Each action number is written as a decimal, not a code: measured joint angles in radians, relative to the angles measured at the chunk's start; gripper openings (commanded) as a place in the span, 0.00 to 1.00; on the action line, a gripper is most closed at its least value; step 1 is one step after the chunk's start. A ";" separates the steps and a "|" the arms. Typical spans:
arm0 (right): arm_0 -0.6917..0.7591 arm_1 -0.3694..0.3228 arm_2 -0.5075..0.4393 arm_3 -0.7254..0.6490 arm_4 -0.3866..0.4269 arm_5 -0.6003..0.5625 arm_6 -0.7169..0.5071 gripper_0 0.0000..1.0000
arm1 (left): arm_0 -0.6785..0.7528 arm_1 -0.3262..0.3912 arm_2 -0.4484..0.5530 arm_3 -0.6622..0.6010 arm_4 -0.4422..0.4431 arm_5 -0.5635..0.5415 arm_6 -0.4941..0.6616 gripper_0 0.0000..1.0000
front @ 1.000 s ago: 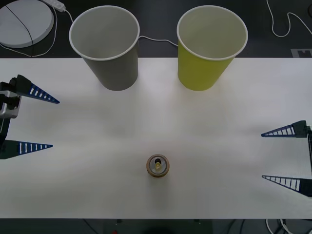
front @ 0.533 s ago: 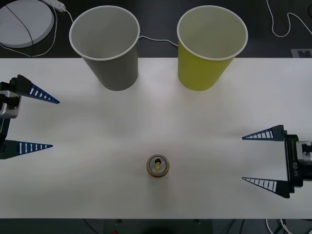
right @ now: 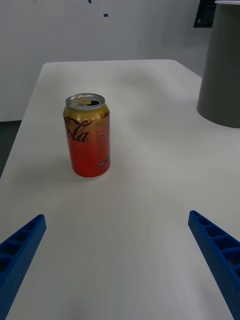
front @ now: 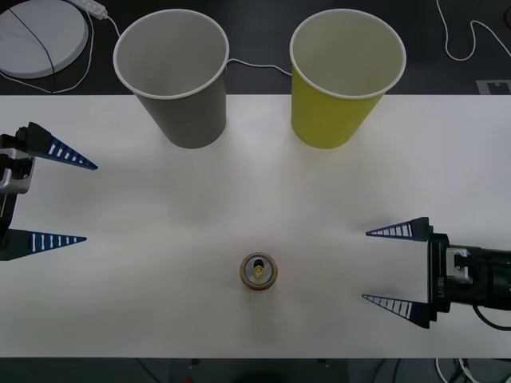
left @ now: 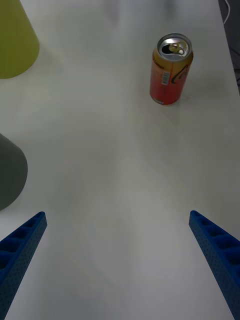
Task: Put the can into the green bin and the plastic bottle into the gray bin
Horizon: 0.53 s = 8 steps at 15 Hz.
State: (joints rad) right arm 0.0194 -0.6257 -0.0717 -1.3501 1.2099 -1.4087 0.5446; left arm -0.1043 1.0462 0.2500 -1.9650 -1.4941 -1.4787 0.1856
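Note:
My gripper will drop the can (front: pixel 259 271) in, and the can will tumble onto its side inside because the green bin's opening (front: pixel 348 53) is far wider than the can.
The can (front: pixel 259 273) stands upright near the table's front edge, red and orange with a shiny top; it also shows as the can (right: pixel 87 135) and the can (left: pixel 170 69). The green bin (front: pixel 344 76) stands at the back right, the gray bin (front: pixel 173 76) at the back left. My right gripper (front: pixel 389 269) is open, to the right of the can and apart from it, fingers pointing at it. My left gripper (front: pixel 68 199) hangs open at the table's left edge. The plastic bottle is out of view.
A white round disc (front: pixel 40 36) and cables lie on the dark surface behind the table. The white table (front: pixel 160 223) has free room between the bins and the can. The gray bin (right: pixel 221 65) stands beyond the can in the right wrist view.
My right gripper has moved left across the table toward the can, still open. The left arm, the can and both bins have not moved.

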 measured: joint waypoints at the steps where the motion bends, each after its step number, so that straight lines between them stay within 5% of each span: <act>1: -0.012 0.013 0.015 0.020 0.000 0.000 0.007 1.00 | 0.000 0.000 0.000 0.000 0.000 0.000 0.000 1.00; 8: -0.106 0.105 0.097 0.186 0.000 0.003 0.041 1.00 | 0.000 0.000 0.000 0.000 0.000 0.000 0.000 1.00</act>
State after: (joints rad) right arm -0.0864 -0.5205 0.0257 -1.1640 1.2100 -1.4059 0.5853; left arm -0.1043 1.0462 0.2500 -1.9650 -1.4941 -1.4787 0.1856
